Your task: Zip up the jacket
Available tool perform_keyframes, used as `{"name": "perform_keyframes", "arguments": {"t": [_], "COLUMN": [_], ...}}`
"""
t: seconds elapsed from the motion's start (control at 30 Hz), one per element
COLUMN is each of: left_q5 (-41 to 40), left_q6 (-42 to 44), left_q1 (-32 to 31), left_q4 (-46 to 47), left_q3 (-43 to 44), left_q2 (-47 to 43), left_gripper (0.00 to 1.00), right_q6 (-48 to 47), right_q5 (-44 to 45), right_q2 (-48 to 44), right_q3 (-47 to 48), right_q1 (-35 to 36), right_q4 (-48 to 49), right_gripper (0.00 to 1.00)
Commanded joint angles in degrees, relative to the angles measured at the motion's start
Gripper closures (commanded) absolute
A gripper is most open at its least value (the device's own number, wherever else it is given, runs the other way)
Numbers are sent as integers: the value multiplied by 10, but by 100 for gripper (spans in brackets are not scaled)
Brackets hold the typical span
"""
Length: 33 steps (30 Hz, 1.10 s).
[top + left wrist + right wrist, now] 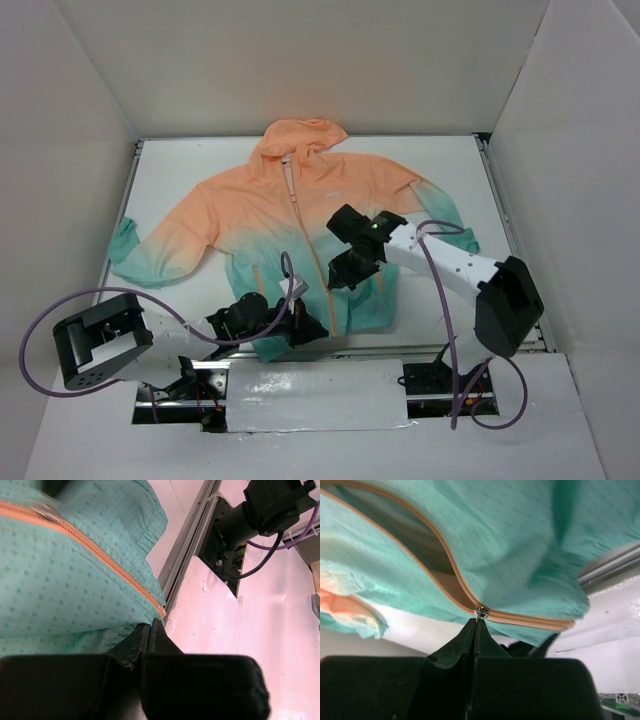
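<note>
The zipper joins (pixel 524 620) below the slider while my left gripper holds the hem. My right gripper should go on pulling until the slider gets to the hood (pixel 289 152).
The jacket (pixel 290 215) lies flat on the table, peach hood at the far side, teal hem near me. Its orange front zipper (pixel 318 268) is joined only near the hem and open above. My left gripper (pixel 296 326) is shut on the teal hem (pixel 75 625) beside the zipper's bottom end (pixel 161 611). My right gripper (pixel 338 280) is shut on the metal zipper pull (pixel 481 613), a short way above the hem. In the right wrist view the zipper (pixel 530 621) is closed below the slider and parts above it.
White walls enclose the table on three sides. A metal rail (pixel 187 542) runs along the table's near edge by the hem. A purple cable (pixel 160 310) loops from the left arm. The right arm (pixel 470 275) reaches over the jacket's right sleeve.
</note>
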Motion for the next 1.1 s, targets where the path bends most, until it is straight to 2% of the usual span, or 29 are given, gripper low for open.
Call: {"name": "perform_keyframes", "arguments": {"t": [0.0, 0.23, 0.37, 0.57, 0.67, 0.73, 0.83, 1.07], "left_q5": [45, 12, -8, -55, -74, -75, -74, -95], "left_q6": [13, 7, -10, -33, -39, -44, -53, -102], "left_q1": [-17, -31, -39, -73, -88, -96, -107, -131], "left_q4": [-5, -47, -75, -136, -197, -217, -270, -421], "left_q3": [-9, -28, -42, -46, -38, -34, -23, -5], "left_q2": [-24, -64, -109, -171, -218, -234, -265, -355], "left_gripper": [100, 100, 100, 100, 100, 100, 100, 100], "right_q6": [-26, -90, -119, -128, -134, -142, -147, -194], "right_q5": [66, 49, 5, 20, 34, 36, 38, 73], "right_q2": [48, 157, 244, 338, 388, 404, 412, 409], "right_q3": [102, 260, 350, 509, 614, 625, 618, 637], "right_q1": [-41, -101, -146, -192, -219, -238, -268, -329], "right_q4": [20, 2, -21, -26, -26, 0, 91, 175], "right_gripper": [100, 100, 100, 100, 100, 100, 100, 100]}}
